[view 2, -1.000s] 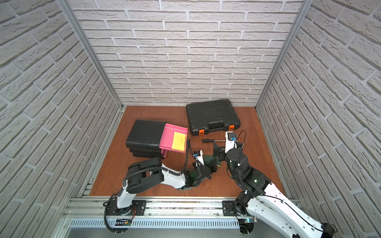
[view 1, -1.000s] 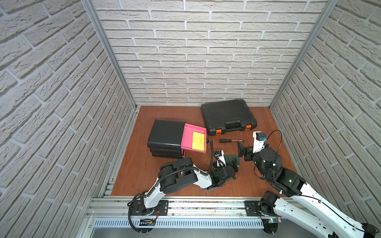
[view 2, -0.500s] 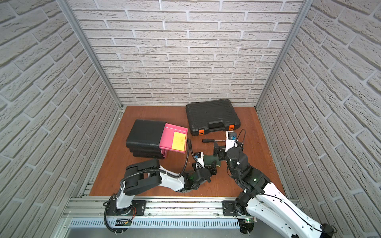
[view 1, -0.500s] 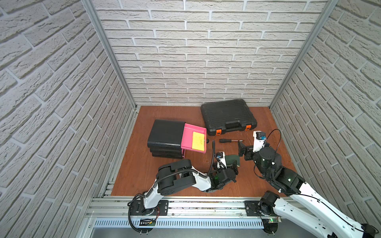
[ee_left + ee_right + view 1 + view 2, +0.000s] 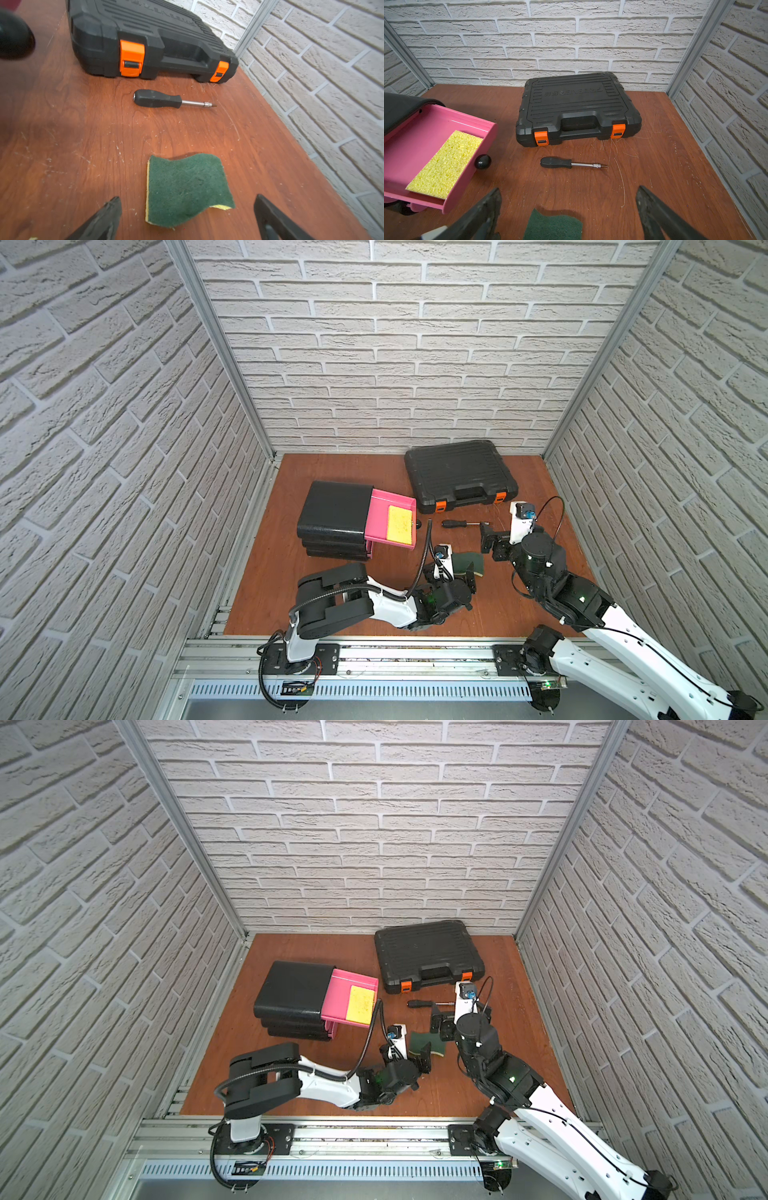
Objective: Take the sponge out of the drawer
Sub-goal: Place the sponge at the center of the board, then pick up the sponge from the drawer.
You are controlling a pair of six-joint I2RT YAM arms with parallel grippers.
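My right gripper should keep moving toward the yellow sponge until its fingers close on it, because the pulled-out pink drawer leaves that sponge open from above.
A yellow sponge lies flat in the pulled-out pink drawer of a black cabinet. A second sponge, green on top and yellow beneath, lies loose on the wooden table. My left gripper is open, low over the table, its fingers just short of that green sponge, without touching it. My right gripper is open and empty, raised above the table with the green sponge ahead of and below it, facing the back wall.
A closed black toolbox with orange latches stands at the back. A black-handled screwdriver lies in front of it. The drawer's black knob sticks out toward the screwdriver. Brick walls enclose three sides.
The left arm has eased back slightly toward the front rail. Both sponges and the right arm stay where they were.
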